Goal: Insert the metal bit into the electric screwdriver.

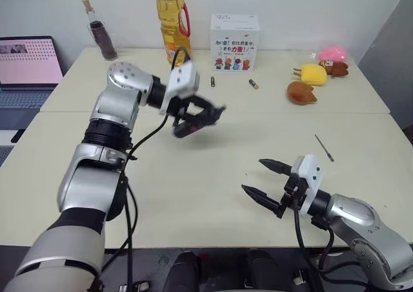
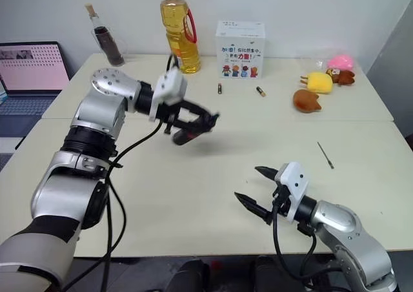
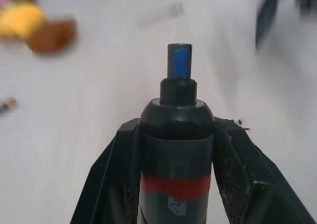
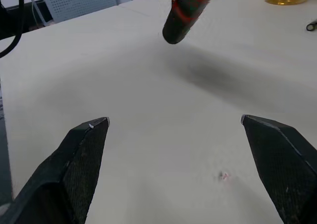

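Observation:
Most of the length of the metal bit (image 1: 324, 148) should stay sticking out when the robot pushes it into the electric screwdriver, because the bit is a long, straight rod (image 1: 322, 145).
The electric screwdriver (image 1: 187, 130), dark with a red band, hangs above the table's middle, and my left gripper (image 1: 205, 119) is shut on it. The left wrist view looks along its body to the small blue tip (image 3: 179, 61), with a finger (image 3: 106, 177) on each side. Far to the right the metal bit (image 1: 324, 147), a thin grey rod, lies on the table. My right gripper (image 1: 266, 179) is open near the front edge, nothing between its fingers. In the right wrist view the screwdriver's end (image 4: 184, 13) floats above the tabletop.
At the back stand a dark-liquid glass bottle (image 1: 99, 32), an oil bottle (image 1: 173, 19) and a white box (image 1: 235, 42). Two short dark cylinders (image 1: 253, 83) lie before the box. Plush toys (image 1: 310, 80) sit at the back right. A laptop (image 1: 27, 62) is at far left.

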Motion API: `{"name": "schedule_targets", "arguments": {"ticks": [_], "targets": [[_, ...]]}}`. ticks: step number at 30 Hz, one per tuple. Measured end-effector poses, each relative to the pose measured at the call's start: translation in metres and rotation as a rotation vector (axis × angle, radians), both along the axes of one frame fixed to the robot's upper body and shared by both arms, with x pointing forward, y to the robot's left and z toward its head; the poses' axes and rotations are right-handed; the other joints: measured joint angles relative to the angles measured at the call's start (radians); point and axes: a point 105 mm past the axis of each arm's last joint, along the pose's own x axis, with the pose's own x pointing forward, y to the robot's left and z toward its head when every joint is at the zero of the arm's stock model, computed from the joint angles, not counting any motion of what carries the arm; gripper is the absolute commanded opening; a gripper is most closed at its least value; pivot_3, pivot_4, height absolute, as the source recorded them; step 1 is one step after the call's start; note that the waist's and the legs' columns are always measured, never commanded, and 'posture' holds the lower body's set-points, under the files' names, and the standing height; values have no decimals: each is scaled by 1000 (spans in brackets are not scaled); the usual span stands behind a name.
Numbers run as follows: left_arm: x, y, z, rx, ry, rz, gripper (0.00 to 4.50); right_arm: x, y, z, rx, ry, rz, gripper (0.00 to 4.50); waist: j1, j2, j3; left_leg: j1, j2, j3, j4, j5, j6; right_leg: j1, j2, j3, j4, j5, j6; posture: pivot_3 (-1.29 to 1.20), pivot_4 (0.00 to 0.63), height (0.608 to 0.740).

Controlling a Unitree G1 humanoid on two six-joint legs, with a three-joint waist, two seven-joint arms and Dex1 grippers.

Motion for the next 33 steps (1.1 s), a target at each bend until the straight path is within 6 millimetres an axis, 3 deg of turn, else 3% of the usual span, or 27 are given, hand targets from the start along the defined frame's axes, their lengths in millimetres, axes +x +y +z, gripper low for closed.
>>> {"name": "schedule_targets", "arguments": {"ticks": [3, 8, 13, 17, 22, 25, 33], "targets": [[-3, -10, 8, -199, 67, 61, 1662, 6, -4, 4, 12, -15, -34, 4500, -11, 1, -1, 1, 0, -1, -1, 0, 0, 0, 0, 2, 0, 0, 0, 0, 150, 740], [-6, -37, -32, -416, 211, 171, 1662, 17, -12, 3, 16, -16, -99, 4500, -11, 1, -1, 1, 0, -2, 0, 0, 0, 0, -1, 2, 1, 0, 0, 0, 150, 740], [-2, -54, -34, -605, 160, 293, 1662, 28, -18, 2, -25, -50, -180, 4500, -6, 1, -1, 1, -1, 0, 0, 0, 0, 0, -3, 3, 1, 0, 0, 0, 150, 740], [-1, -47, -48, -629, 151, 369, 1662, 33, -20, 2, -17, -56, -224, 4500, -10, 1, -1, 1, -1, 0, -1, 0, 0, 0, -2, 3, 1, 0, 0, 0, 150, 740], [-15, -34, -76, -550, 151, 389, 1662, 22, -9, 12, 16, -83, -158, 4500, -9, 1, -1, 1, -1, 0, -1, 0, 0, 0, -2, 3, 1, 0, 0, 0, 150, 740], [-23, -29, -77, -531, 112, 376, 1662, 18, -2, 16, 36, -91, -125, 4500, -8, 2, -1, 2, -1, 0, -1, 0, 0, 1, -2, 3, 1, 0, 0, 0, 150, 740], [-36, -7, -79, -489, 66, 391, 1662, 14, 11, 55, 118, -182, -41, 4500, -15, 2, -2, 4, 0, 0, -2, 0, 0, 1, -1, 3, 1, 0, -1, 0, 150, 740]]}}
